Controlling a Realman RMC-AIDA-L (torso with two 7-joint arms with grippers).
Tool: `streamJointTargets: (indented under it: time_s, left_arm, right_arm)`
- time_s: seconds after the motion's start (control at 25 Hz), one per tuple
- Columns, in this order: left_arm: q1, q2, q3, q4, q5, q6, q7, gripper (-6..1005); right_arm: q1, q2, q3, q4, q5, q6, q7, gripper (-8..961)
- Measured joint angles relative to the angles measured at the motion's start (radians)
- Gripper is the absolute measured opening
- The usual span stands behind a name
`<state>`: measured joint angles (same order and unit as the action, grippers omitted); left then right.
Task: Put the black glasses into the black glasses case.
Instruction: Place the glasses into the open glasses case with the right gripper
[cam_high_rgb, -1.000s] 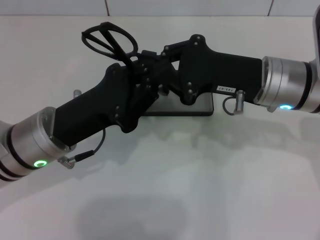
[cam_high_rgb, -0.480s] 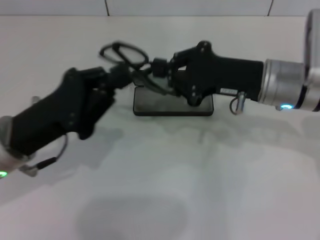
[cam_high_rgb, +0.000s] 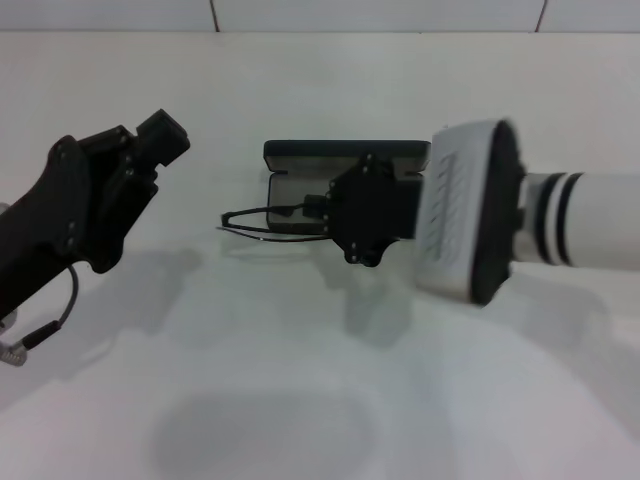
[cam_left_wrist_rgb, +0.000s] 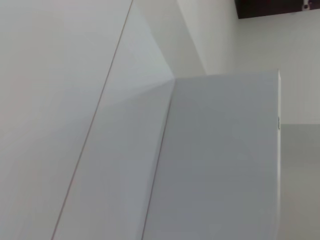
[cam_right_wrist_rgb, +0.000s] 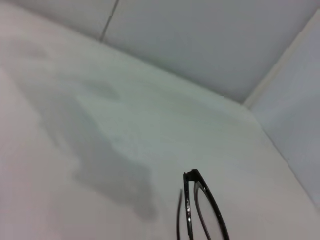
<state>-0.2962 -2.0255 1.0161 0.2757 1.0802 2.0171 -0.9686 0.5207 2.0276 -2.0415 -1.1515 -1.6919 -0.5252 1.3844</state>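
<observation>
The robot's right gripper has the black glasses (cam_high_rgb: 262, 211) in line with the open case's long side, so it should keep moving them over the case's grey lining (cam_high_rgb: 295, 190) and let go there.
The black glasses (cam_high_rgb: 246, 212) hang just above the table in front of the black glasses case (cam_high_rgb: 345, 150), sticking out leftward from my right gripper (cam_high_rgb: 320, 211), which is shut on them. The case stands open at the table's middle, its lid upright at the back and its grey lining showing. In the right wrist view one rim of the glasses (cam_right_wrist_rgb: 188, 205) shows against the white table. My left gripper (cam_high_rgb: 158, 136) is off to the left of the case, apart from the glasses and holding nothing. The left wrist view shows white walls and a small dark object at its top right corner.
White table (cam_high_rgb: 300, 400) all around, with a tiled wall (cam_high_rgb: 380, 14) along the back edge. A dark object (cam_left_wrist_rgb: 272, 7) sits at one corner of the left wrist view.
The glasses passed from my left gripper to my right. The left arm pulled back to the left; the right arm turned over and lowered the glasses before the case, which now stands open.
</observation>
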Motion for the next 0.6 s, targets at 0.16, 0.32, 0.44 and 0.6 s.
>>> streamJointTargets:
  time_s: [0.16,0.32,0.44,0.6]
  left_arm:
    - [0.004,0.0,-0.016,-0.001,0.0,0.0,-0.003,40]
    - [0.006,0.0,-0.017,-0.004,-0.001,0.0,-0.003,40]
    - [0.006,-0.001,-0.017,-0.006,-0.001,0.0,-0.003,39]
    - [0.005,-0.003,-0.018,-0.007,-0.001,0.0,-0.002,39]
  right_arm:
    - [0.008,0.0,-0.057,-0.004,-0.085,0.11,0.056,28]
    - [-0.003,0.0,-0.074,0.004,-0.113,0.182,0.059,28]
    - [-0.008,0.0,-0.08,0.015,-0.117,0.217,0.059,28]
    - [-0.016,0.0,-0.09,0.028,-0.119,0.25,0.057,29]
